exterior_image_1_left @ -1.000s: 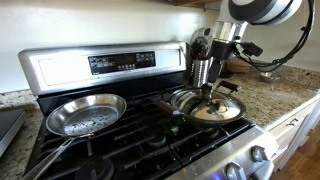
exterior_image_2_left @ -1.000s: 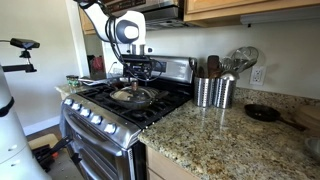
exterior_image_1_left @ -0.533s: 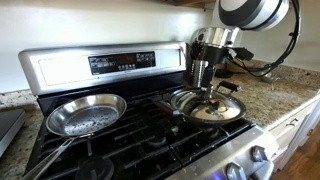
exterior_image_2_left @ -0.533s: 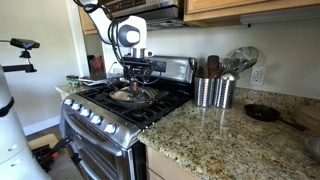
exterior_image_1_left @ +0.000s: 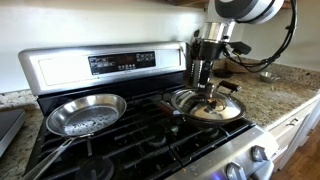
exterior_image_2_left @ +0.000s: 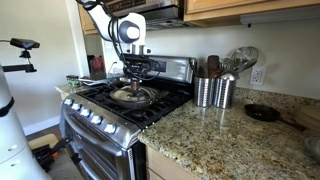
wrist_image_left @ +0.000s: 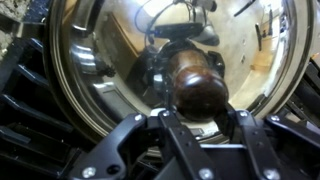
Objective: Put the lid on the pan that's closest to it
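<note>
The lid is off-center with the pan's edge showing behind it. My gripper should open, take hold of the knob lower down and move the lid toward the control panel.
The lid, polished steel, lies flat on a pan with wooden handles over the stove's right front burner. The lid fills the wrist view, its dark knob in the middle. My gripper stands straight above it with one finger on each side of the knob, very near it; whether they press it I cannot tell. Both exterior views show the gripper low over the lid. A black shallow pan sits on the granite counter, far from the lid.
A shiny silver pan rests on the left back burner. Two metal utensil holders stand on the counter beside the stove. The stove's control panel rises behind the burners. Black grates surround the lid.
The fingers have drawn in from wide open to close beside the knob. The arm's upper part has swung slightly sideways. The lid has not moved.
</note>
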Controlling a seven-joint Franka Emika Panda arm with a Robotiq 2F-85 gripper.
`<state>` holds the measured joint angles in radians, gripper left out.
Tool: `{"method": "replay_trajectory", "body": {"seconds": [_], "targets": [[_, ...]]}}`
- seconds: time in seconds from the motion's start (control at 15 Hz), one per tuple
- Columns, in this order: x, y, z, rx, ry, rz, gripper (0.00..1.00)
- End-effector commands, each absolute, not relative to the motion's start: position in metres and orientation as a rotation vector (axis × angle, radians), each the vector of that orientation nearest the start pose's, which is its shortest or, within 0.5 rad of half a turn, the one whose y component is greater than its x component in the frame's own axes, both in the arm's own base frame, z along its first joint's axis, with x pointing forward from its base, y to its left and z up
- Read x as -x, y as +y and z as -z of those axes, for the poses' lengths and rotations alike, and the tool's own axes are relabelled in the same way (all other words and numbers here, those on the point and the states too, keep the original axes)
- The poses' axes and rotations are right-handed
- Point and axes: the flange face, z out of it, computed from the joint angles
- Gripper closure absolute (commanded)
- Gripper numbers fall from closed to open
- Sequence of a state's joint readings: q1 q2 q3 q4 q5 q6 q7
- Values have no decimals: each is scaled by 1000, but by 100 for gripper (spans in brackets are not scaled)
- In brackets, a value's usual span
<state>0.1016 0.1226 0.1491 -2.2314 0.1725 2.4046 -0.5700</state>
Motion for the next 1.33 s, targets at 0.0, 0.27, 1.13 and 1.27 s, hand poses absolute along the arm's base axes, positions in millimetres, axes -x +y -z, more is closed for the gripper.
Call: {"method": "replay_trajectory", "body": {"seconds": [0.0,0.27,1.13,1.27], "targets": [[-518,135,-338,2874,-1036,85,91],[-527,135,-341,2927,-1067,126,96],[-529,131,-367,2938,-1024,156,9],[-528,131,-365,2922,-1017,127,1]]}}
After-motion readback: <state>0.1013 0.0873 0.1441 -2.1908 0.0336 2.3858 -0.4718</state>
